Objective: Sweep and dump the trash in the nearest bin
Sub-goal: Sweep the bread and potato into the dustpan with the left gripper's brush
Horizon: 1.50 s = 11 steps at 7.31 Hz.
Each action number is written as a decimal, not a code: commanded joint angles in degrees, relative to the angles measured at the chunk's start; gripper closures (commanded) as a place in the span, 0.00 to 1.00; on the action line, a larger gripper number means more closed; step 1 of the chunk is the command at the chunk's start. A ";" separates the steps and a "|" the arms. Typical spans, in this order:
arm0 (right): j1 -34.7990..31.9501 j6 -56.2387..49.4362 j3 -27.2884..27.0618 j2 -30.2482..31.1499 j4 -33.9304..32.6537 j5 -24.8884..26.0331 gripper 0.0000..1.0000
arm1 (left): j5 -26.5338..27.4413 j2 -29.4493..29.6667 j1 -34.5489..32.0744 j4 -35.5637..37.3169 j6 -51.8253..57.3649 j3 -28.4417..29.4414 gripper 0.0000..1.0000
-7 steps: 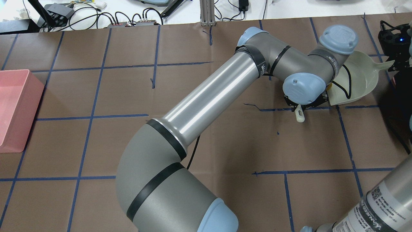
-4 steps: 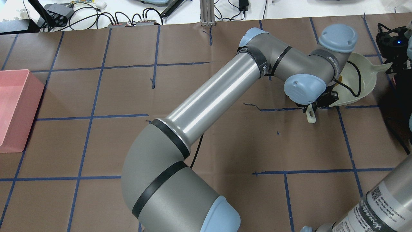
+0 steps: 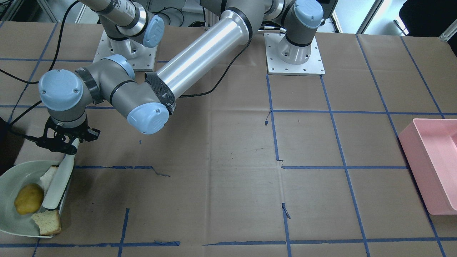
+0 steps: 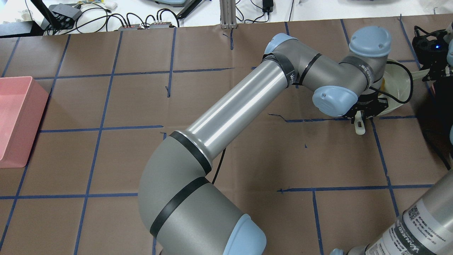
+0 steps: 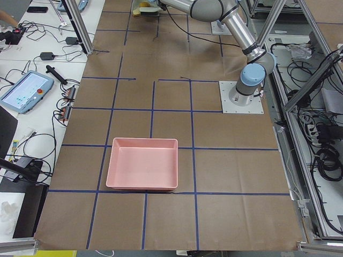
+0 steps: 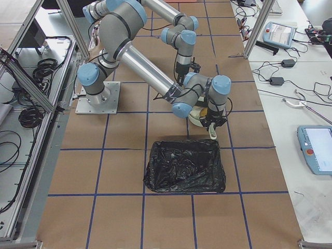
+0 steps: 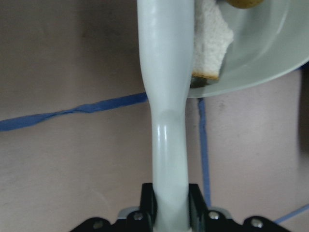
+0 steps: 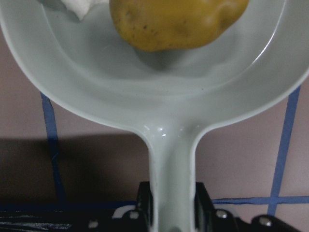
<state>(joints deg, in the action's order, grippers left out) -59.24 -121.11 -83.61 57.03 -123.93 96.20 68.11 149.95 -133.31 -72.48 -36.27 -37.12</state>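
Note:
The torn tan bread piece juts over the dustpan's rim, so next my left gripper draws the sweeper back to the dustpan's opening and pushes the bread piece inside.
My left gripper is shut on the handle of a white sweeper, whose blade rests at the mouth of the pale dustpan. In the pan lie the yellow-brown potato lump, the torn tan bread piece at the rim, and the white bread slice against the sweeper. The left wrist view shows the sweeper handle beside the bread slice. My right gripper is shut on the dustpan handle, with the potato lump in the pan.
A bin lined with a black bag stands right beside the dustpan, on the table's right end. A pink bin stands at the far left end. The left arm's long forearm reaches across the table's middle.
My left gripper has moved right with the sweeper, up to the dustpan's mouth. The left wrist now covers more of the pan in the overhead view.

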 commanded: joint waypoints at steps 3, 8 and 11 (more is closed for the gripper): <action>0.00 0.00 -1.03 0.18 0.00 -0.14 1.00 | -9.75 0.96 -0.20 5.16 -3.98 0.20 1.00; 0.00 0.09 -1.12 0.18 0.00 -1.71 1.00 | 6.22 -3.08 0.33 -0.55 -4.16 -2.52 1.00; 0.00 0.00 -1.12 0.18 0.00 -2.07 1.00 | 15.28 -2.82 0.77 -2.03 -4.08 -2.61 1.00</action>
<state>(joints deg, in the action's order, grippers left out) -59.24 -121.04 -84.72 57.22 -123.93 94.21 79.98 146.93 -132.67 -73.35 -40.37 -39.64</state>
